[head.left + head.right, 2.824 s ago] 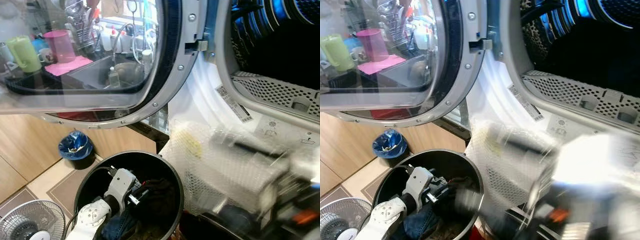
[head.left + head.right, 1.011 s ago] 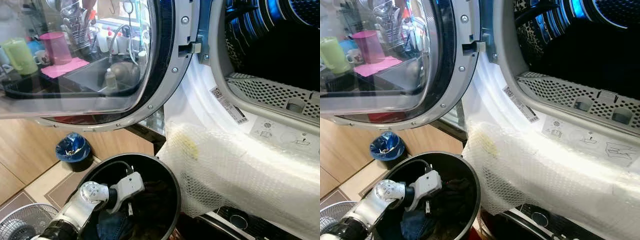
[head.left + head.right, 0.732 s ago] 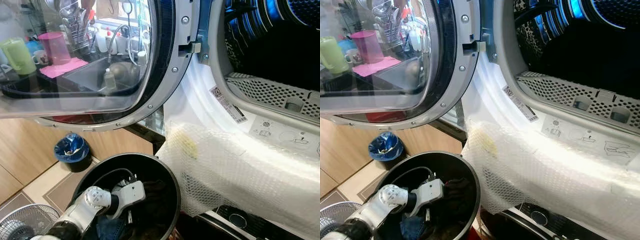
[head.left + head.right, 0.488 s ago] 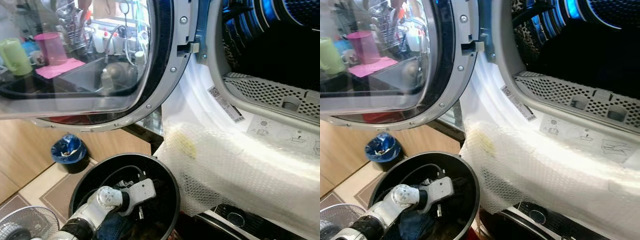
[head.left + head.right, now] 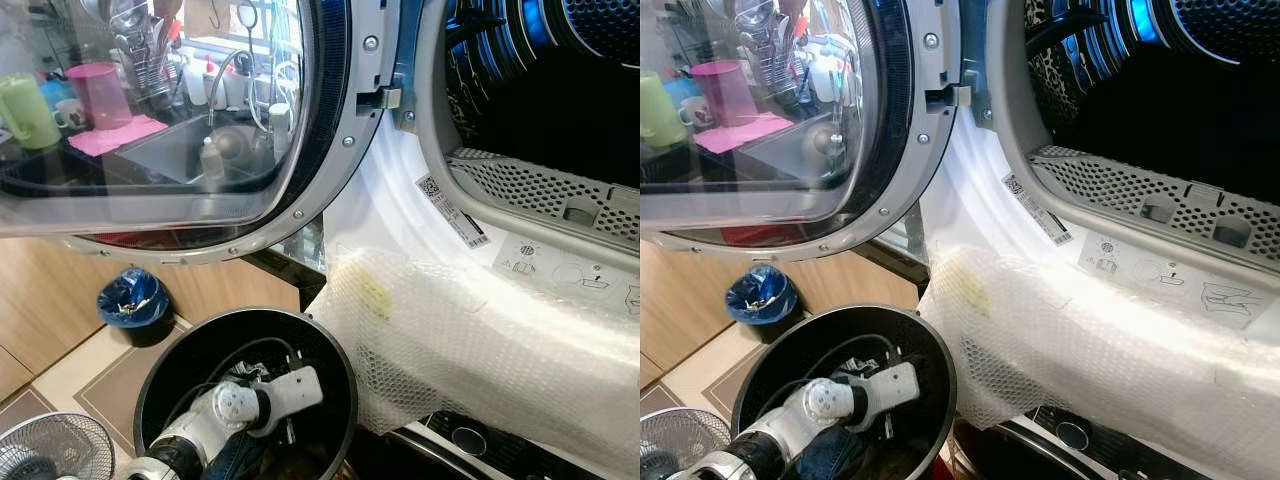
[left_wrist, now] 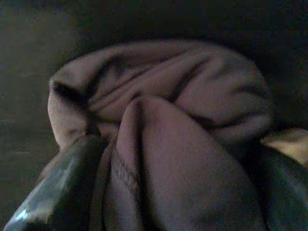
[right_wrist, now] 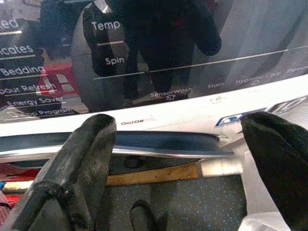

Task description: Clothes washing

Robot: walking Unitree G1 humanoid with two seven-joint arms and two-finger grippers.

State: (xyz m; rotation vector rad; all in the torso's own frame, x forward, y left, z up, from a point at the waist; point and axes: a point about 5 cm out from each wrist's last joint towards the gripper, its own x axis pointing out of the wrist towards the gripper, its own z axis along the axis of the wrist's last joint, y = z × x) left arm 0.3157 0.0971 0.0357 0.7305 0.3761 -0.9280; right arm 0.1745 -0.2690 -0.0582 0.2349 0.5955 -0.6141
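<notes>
My gripper will leave a brown garment behind in the basket when it lifts the dark purplish garment point(image 6: 178, 139), as a brown edge point(image 6: 290, 143) peeks out past the dark folds.
A round black laundry basket point(image 5: 349, 388) stands on the floor below the dryer's open door point(image 5: 200, 120). It holds dark clothes point(image 5: 305, 452) and a blue denim piece point(image 5: 825, 447). My left arm's white wrist point(image 5: 285, 390) reaches down into it. In the left wrist view my left gripper point(image 6: 178, 147) is open and pressed into a dark purplish garment point(image 6: 168, 91) that bulges between its fingers point(image 6: 53, 192). My right gripper point(image 7: 180, 122) hangs open, low in front of the washer's control panel point(image 7: 144, 57). The dark drum point(image 5: 560, 90) gapes at the upper right.
Bubble wrap point(image 5: 480, 340) drapes over the dryer's front below the drum opening. A small bin with a blue bag point(image 5: 130, 300) stands by the wooden cabinets. A floor fan point(image 5: 50, 450) is at the lower left. A sink and cups show through the door glass.
My right arm, blurred in front of the bubble wrap 2.8 s ago, has dropped out of the eye views. My left wrist has shifted rightward and lower inside the basket.
</notes>
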